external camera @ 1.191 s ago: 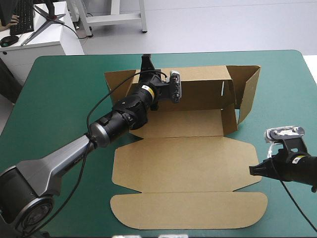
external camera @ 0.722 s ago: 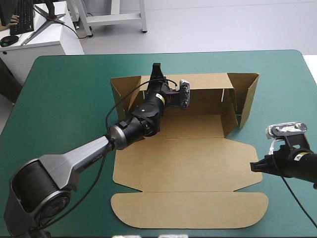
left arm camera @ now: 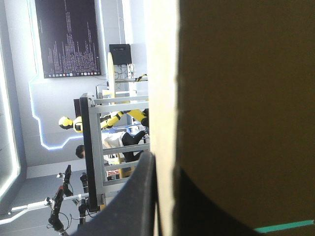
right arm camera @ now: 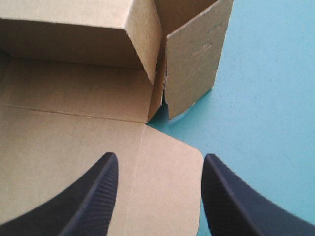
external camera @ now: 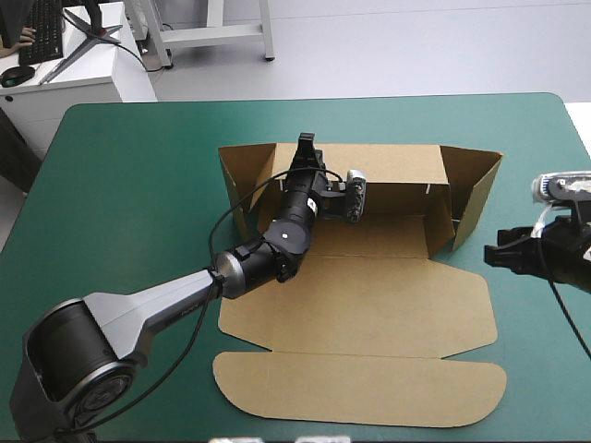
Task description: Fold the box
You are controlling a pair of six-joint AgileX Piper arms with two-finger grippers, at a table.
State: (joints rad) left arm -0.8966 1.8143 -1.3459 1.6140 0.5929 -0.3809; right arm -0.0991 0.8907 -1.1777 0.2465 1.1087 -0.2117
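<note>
Creases [external camera: 367, 257] connect the flat lid panels [external camera: 360, 309] to the brown box, so the lid panels will slide along flat when the robot drags the side of the box.
The brown box [external camera: 369, 305] lies partly raised on the teal-green cover: its back wall [external camera: 397, 166] and right side wall [external camera: 476, 198] stand up, while the base and lid panels lie flat. My left gripper [external camera: 305, 152] sits at the top of the back wall, shut on its edge. In the left wrist view that board edge [left arm camera: 162, 98] runs between the black fingers [left arm camera: 140, 196]. My right gripper [external camera: 492, 256] hovers off the box's right side, open. In its own view the right gripper [right arm camera: 160, 160] holds nothing, and the rounded flap corner [right arm camera: 172, 172] lies just ahead.
The rounded lid flap [external camera: 360, 392] reaches close to the table's front edge. Bare teal-green cover [external camera: 129, 185] stretches to the left of the box and behind it. The table's right edge [external camera: 584, 138] is close to my right gripper.
The left gripper has dragged the box to the right, keeping hold of the back wall. The right gripper has moved away from the flat panel's corner toward the far right and has opened.
</note>
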